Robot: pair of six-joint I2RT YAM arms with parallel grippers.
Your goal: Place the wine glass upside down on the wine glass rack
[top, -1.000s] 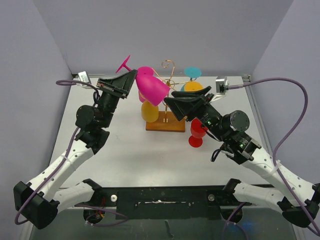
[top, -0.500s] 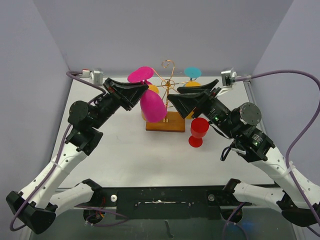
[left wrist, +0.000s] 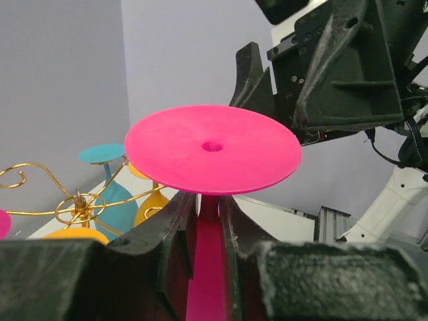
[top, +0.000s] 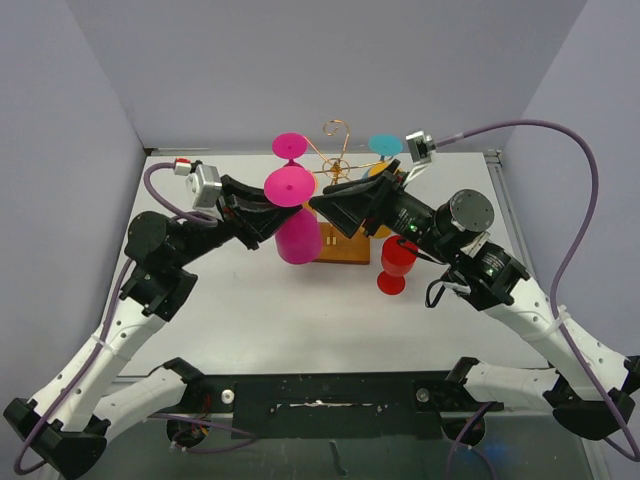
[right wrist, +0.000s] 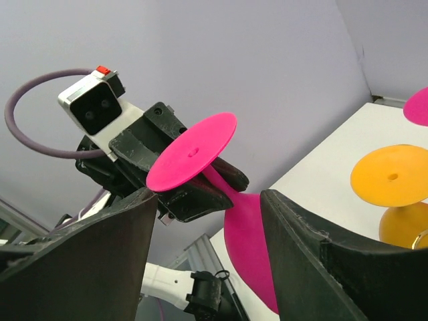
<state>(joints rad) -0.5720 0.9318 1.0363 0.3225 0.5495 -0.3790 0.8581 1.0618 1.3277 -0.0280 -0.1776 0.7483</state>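
Note:
I should take the glass by its foot's edge [top: 309,190] with my right gripper, because my left gripper is holding the pink glass's stem [right wrist: 219,180] where the rack's hook must go.
My left gripper [top: 262,216] is shut on the stem of a pink wine glass [top: 298,238]. The glass hangs upside down, foot up, just left of the wine glass rack [top: 338,160], a gold wire stand on a wooden base [top: 345,252]. In the left wrist view the fingers [left wrist: 175,231] clamp the stem [left wrist: 208,221] under the round foot. My right gripper [top: 335,205] is open and empty, close to the right of the glass. In the right wrist view the glass [right wrist: 251,234] sits between its spread fingers [right wrist: 100,261]; I cannot tell if they touch it.
The rack holds another pink glass [top: 291,146], a teal one [top: 384,144] and yellow ones [right wrist: 391,175], all foot up. A red glass [top: 396,265] stands upright on the table right of the rack's base. Grey walls enclose the table.
My left gripper has turned the pink glass from tilted to fully upside down and brought it lower, in front of the rack's left side. My right gripper has moved left toward it.

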